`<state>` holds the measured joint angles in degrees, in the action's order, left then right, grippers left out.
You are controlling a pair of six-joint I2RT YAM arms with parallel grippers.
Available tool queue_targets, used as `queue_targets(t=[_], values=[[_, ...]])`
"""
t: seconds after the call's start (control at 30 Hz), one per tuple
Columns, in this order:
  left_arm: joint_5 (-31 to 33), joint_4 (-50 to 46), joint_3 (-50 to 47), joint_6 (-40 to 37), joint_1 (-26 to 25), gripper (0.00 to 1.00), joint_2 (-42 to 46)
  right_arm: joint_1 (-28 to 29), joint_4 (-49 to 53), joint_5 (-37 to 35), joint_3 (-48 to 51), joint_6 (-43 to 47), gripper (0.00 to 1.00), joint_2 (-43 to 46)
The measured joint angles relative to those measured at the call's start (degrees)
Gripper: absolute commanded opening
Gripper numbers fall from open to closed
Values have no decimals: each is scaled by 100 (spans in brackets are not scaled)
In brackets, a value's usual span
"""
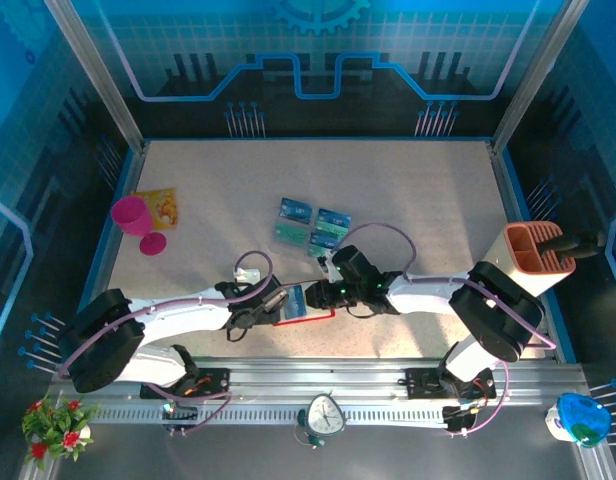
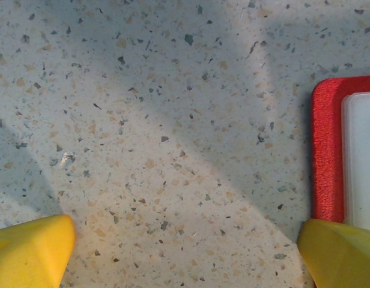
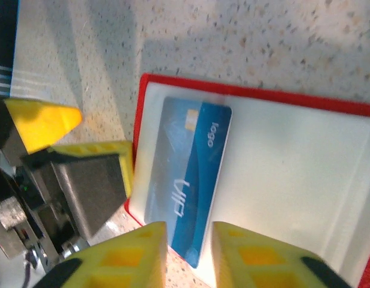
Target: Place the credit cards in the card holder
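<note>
The blue credit card is only partly inside the card holder's pocket (image 3: 188, 155). Next, my right gripper closes its fingers and pushes the card's exposed edge (image 3: 217, 171) farther in.
The red card holder (image 3: 245, 93) lies open on the table, its pale inside facing up. A blue credit card (image 3: 188, 162) lies flat on its left half, one long side sticking out of the clear pocket toward the holder's middle. My right gripper (image 3: 190, 231) hovers over that side, its jaws slightly open and off the card. My left gripper (image 2: 185, 252) is wide open, and its right finger (image 2: 341, 252) rests on the holder's red edge (image 2: 327, 156). Several more blue and teal credit cards (image 1: 308, 226) lie on the table beyond the holder (image 1: 288, 322).
A pink cup (image 1: 133, 215) and a yellow-orange packet (image 1: 160, 208) sit at the left. An orange-brown slotted organizer (image 1: 536, 250) stands at the right edge. Glass walls surround the table.
</note>
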<state>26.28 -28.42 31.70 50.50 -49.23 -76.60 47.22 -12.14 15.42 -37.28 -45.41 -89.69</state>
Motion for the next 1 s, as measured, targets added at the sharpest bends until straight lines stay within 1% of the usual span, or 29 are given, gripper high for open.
queue_targets(t=[0.1, 0.23, 0.37, 0.53, 0.7, 1.0], values=[[0, 2, 0, 0, 0, 99, 0, -2, 317, -42, -321, 254, 10, -13], [0, 17, -4, 0, 0, 99, 0, 0, 481, -42, -632, 457, 6, -256], [-2, 52, -39, 0, 0, 99, 22, 31, 601, -42, -739, 553, 3, -592], [0, 107, -72, 0, 0, 99, 37, 166, 719, -39, -883, 601, 1, -1010], [0, 127, -92, -2, 0, 99, 59, 343, 754, -44, -1178, 605, 0, -1248], [2, 83, -122, -7, 68, 99, 293, 376, 1003, -46, -1353, 605, 0, -1261]])
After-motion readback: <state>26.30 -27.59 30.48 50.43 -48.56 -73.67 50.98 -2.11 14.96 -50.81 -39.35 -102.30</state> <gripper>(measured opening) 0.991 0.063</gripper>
